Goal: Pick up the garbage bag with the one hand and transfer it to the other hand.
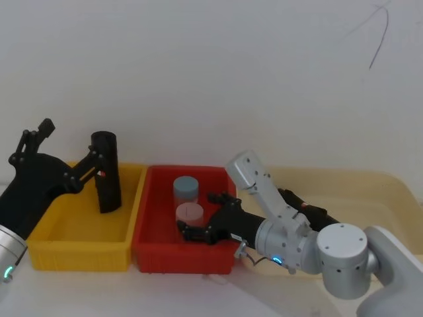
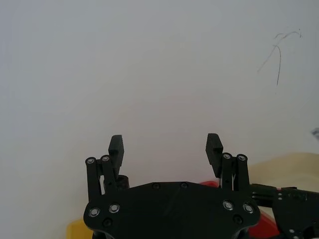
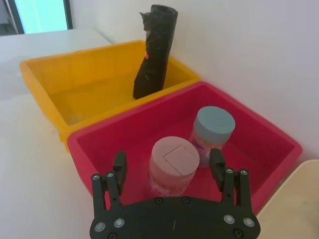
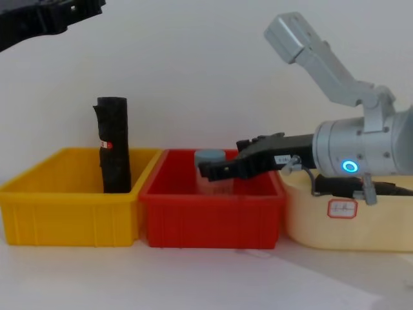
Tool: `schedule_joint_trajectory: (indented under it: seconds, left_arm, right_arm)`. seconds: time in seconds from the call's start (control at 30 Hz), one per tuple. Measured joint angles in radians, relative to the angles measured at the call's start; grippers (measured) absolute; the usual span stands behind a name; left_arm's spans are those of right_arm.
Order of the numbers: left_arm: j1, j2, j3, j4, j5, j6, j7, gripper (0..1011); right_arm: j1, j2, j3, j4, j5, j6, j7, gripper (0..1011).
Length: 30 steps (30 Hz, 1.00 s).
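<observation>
The pink lid [image 3: 175, 156] is level and shut on its jar, so the jar's body [image 3: 166, 185] will hang below it and come up too when I lift.
The garbage bag [image 1: 106, 173], a thick black roll with a small red-and-white sticker, stands upright at the back right of the yellow bin [image 1: 79, 254]; it also shows as the garbage bag [image 4: 113, 147] and the garbage bag [image 3: 155, 50]. My left gripper [image 1: 69, 146], the one hand, hangs open above that bin. In the chest view the left gripper [image 4: 68, 13] is well above the roll's top, and between its fingers [image 2: 116, 147] there is nothing. My right gripper [image 1: 198, 214], the other hand, is open low over the red bin [image 1: 153, 254]; the right gripper [image 3: 168, 167] straddles a pink-lidded jar [image 3: 173, 164].
A blue-lidded jar [image 1: 186, 188] stands behind the pink-lidded one in the red bin. A cream tub [image 4: 348, 223] sits to the right with a black item inside. A white wall rises close behind the bins. The three containers stand side by side.
</observation>
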Motion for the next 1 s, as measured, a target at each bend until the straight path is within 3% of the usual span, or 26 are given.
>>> schedule_joint_trajectory:
  seconds: [1.0]
  left_arm:
    - [0.002,0.001,-0.002,-0.003,0.001,0.0,0.002,1001]
  right_arm:
    - [0.125,-0.051,-0.061,0.21,-0.024,-0.046,0.019,1000]
